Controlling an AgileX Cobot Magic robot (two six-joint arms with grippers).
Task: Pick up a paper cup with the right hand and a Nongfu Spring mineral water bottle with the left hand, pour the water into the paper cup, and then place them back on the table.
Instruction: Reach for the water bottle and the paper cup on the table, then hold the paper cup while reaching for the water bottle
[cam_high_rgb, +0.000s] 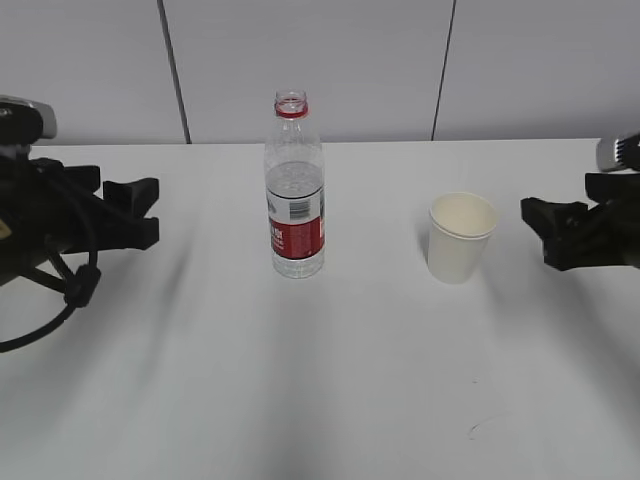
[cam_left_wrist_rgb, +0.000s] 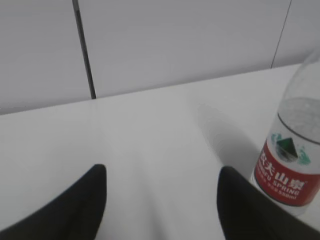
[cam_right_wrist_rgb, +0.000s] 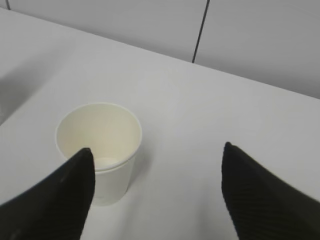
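The paper cup (cam_high_rgb: 456, 258) has a rolled edge (cam_high_rgb: 461, 236) around its opening, so it should keep its round, open shape when I grip and carry it.
The Nongfu Spring bottle (cam_high_rgb: 294, 186) stands upright and uncapped on the white table (cam_high_rgb: 320, 380), partly filled with clear water (cam_high_rgb: 294, 180). It shows at the right edge of the left wrist view (cam_left_wrist_rgb: 292, 150). My left gripper (cam_high_rgb: 140, 212) is open and empty, well to the left of the bottle; in its own view (cam_left_wrist_rgb: 162, 172) the bottle lies beyond the right finger. The cream paper cup (cam_high_rgb: 461, 236) stands upright and empty to the bottle's right. My right gripper (cam_high_rgb: 535, 225) is open and empty just right of the cup. In its view (cam_right_wrist_rgb: 157, 152) the cup (cam_right_wrist_rgb: 99, 145) sits by the left finger.
A grey panelled wall (cam_high_rgb: 320, 60) with dark seams runs behind the table's far edge. A small dark scuff mark (cam_high_rgb: 472, 430) lies on the tabletop near the front right. A black cable (cam_high_rgb: 60, 290) loops under the left arm.
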